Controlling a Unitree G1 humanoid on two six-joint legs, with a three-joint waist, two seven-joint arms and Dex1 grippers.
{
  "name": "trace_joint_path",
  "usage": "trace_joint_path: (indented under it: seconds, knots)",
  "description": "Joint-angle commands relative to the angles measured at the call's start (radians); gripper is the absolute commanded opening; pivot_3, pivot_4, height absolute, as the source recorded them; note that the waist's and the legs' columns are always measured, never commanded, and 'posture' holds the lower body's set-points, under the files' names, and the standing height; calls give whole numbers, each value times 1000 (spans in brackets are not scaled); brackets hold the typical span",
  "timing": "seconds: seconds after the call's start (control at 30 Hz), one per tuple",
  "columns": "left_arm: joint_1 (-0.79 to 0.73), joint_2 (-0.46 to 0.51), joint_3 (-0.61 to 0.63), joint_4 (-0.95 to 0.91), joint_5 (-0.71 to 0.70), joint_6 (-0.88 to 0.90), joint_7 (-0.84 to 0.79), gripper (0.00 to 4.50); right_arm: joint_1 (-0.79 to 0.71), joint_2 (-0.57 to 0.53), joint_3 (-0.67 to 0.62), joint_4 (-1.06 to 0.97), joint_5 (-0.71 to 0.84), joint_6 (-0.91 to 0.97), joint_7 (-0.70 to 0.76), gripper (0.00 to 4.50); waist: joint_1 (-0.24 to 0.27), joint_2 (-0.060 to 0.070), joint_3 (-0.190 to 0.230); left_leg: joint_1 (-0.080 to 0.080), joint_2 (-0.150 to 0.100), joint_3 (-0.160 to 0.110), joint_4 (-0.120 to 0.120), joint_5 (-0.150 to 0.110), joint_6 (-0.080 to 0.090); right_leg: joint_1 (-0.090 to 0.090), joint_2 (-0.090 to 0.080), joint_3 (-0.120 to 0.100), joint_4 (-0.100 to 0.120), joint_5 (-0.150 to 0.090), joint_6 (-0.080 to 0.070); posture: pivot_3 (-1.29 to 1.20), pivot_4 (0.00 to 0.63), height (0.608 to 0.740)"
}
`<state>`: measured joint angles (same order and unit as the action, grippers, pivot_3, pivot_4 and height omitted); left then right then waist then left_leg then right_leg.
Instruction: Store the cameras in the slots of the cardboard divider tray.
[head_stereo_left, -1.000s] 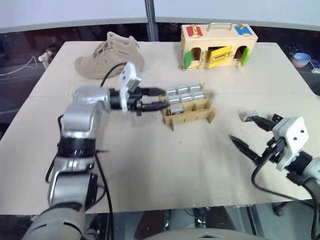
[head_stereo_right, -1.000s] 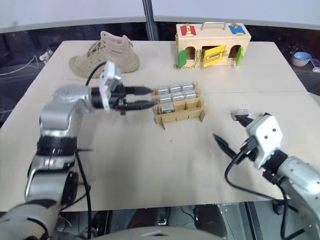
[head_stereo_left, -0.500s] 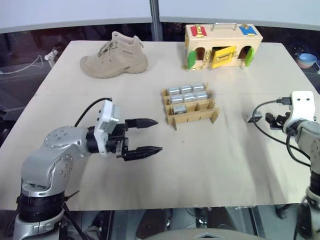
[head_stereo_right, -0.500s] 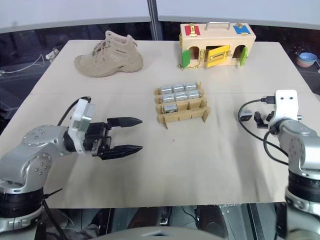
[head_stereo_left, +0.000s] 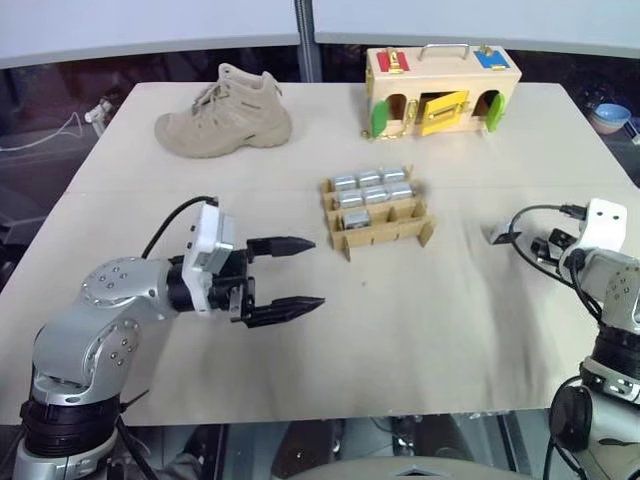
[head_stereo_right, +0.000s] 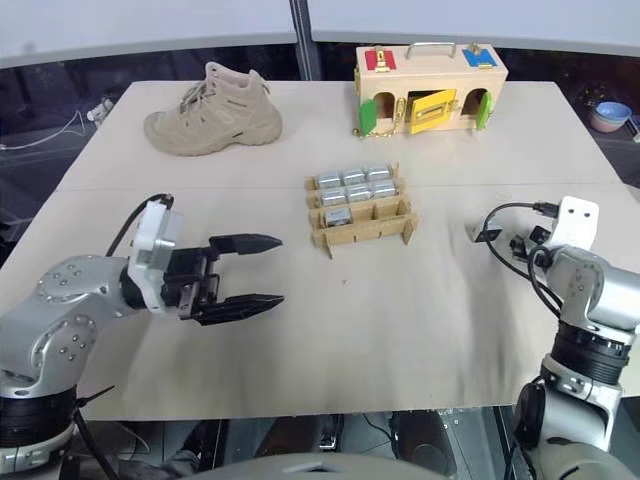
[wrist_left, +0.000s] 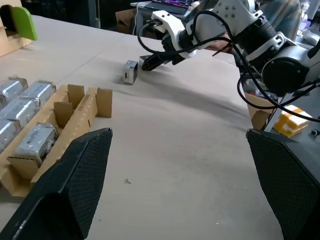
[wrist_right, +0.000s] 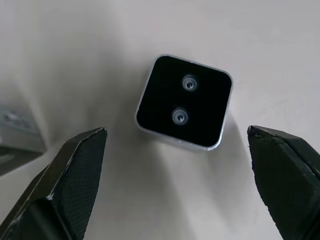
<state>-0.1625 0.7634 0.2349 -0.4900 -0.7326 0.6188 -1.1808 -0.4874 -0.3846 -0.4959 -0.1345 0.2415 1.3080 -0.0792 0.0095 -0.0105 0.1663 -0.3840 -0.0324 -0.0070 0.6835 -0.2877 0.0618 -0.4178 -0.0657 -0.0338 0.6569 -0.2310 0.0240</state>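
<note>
My right gripper should pick up the loose camera (wrist_right: 184, 102) and hand it to my left gripper beside the tray's empty slots (head_stereo_left: 392, 212), because the camera lies far from my left gripper.
The cardboard divider tray (head_stereo_left: 382, 236) sits mid-table. Several silver cameras (head_stereo_left: 372, 188) fill its two far rows, and one more (head_stereo_left: 356, 218) sits in the near-left slot. A loose camera (head_stereo_left: 500, 236) lies on the table to the right, its dark lens face (wrist_right: 184, 102) turned toward my right gripper (wrist_right: 176, 134). That gripper is open, with one finger on each side of the camera and not touching it. My left gripper (head_stereo_left: 317, 272) is open and holds nothing. It hovers near-left of the tray, pointing right.
A tan shoe (head_stereo_left: 225, 112) stands at the far left. A pale wooden box (head_stereo_left: 442, 88) with coloured doors stands at the far middle. A blue bowl (head_stereo_left: 606, 117) sits beyond the table's right edge. Bare tabletop lies between my grippers.
My left gripper drew back from the tray's left side toward the near left and stays open. My right gripper swung round to straddle the loose camera.
</note>
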Motion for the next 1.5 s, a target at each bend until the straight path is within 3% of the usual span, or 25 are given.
trace_joint_path:
  seconds: [0.03, 0.37, 0.57, 0.7, 0.8, 0.9, 0.97, 1.03, 1.13, 1.23, 1.5]
  knots:
    - [-17, 21, 18, -8, -28, -33, -13, 4442, -21, -5, -22, 5, -13, -50, -1, 4500, 0, 0, 0, 0, 0, 0, 0, 0, 0, 0, 0, 0, 0, 0, 0, 0, 150, 740]
    - [-156, 58, -70, 166, 25, -129, -138, 4442, -23, -1, -7, 37, -20, -94, 5, 4500, -1, 1, 0, 0, 0, 0, 0, 0, 0, 0, 2, 1, 0, 0, 0, 0, 150, 740]
    - [-221, 44, -111, 215, 24, -132, -145, 4500, -16, -6, -4, 32, -23, -86, 9, 1821, -4, 1, 0, 0, 0, 0, 0, 0, 0, 0, 3, 1, 0, 0, 0, 0, 150, 740]
    - [-237, 39, -116, 211, -5, -74, -110, 4500, 36, -44, 16, -52, -26, -79, 38, 1829, -5, 1, 0, -1, 1, 0, 0, 0, 0, -1, 2, 1, 0, 0, 0, 0, 150, 740]
    - [-255, -5, -106, 153, -47, 30, 53, 4500, 193, -122, 61, -298, 74, -322, 304, 1829, 6, 5, 3, -2, 0, -1, 0, -3, 5, -1, 2, 0, -2, 0, 1, 0, 150, 740]
    - [-335, -41, -79, 136, -292, 300, 232, 4500, 343, -280, 129, -538, 141, -477, 567, 1829, 0, 6, 4, -5, 1, -1, 2, -4, 6, -2, 2, 0, -2, 0, 2, 0, 150, 740]
    - [-393, -46, -83, 140, -374, 421, 325, 4500, 398, -369, 168, -637, 148, -564, 682, 1829, -8, 3, 5, -3, 1, -1, 2, -4, 7, -1, 3, 1, -2, 0, 2, 0, 150, 740]
    - [-480, -108, -77, 218, -514, 527, 485, 4500, 398, -441, 249, -701, 156, -655, 780, 1829, -14, 0, 6, 0, 2, -2, 2, -4, 7, 2, 3, 0, -2, -1, 3, 0, 150, 740]
    - [-561, -165, -86, 291, -635, 624, 608, 4500, 314, -452, 375, -693, 143, -756, 837, 1829, -23, -5, 9, 3, 2, -3, 2, -4, 6, 5, 3, 0, -2, -3, 6, 0, 150, 740]
    - [-590, -185, -114, 306, -626, 652, 634, 4500, 223, -443, 468, -636, 97, -837, 865, 1829, -22, -7, 10, 4, 1, -2, 3, 0, -1, 5, 3, 2, 0, -1, 3, 0, 150, 740]
    - [-579, -192, -137, 301, -600, 663, 636, 4500, 135, -429, 560, -599, 13, -936, 877, 1829, 1, -7, 11, -1, 1, -4, 1, 1, -3, 0, 2, 0, -2, 0, 2, 0, 150, 740]
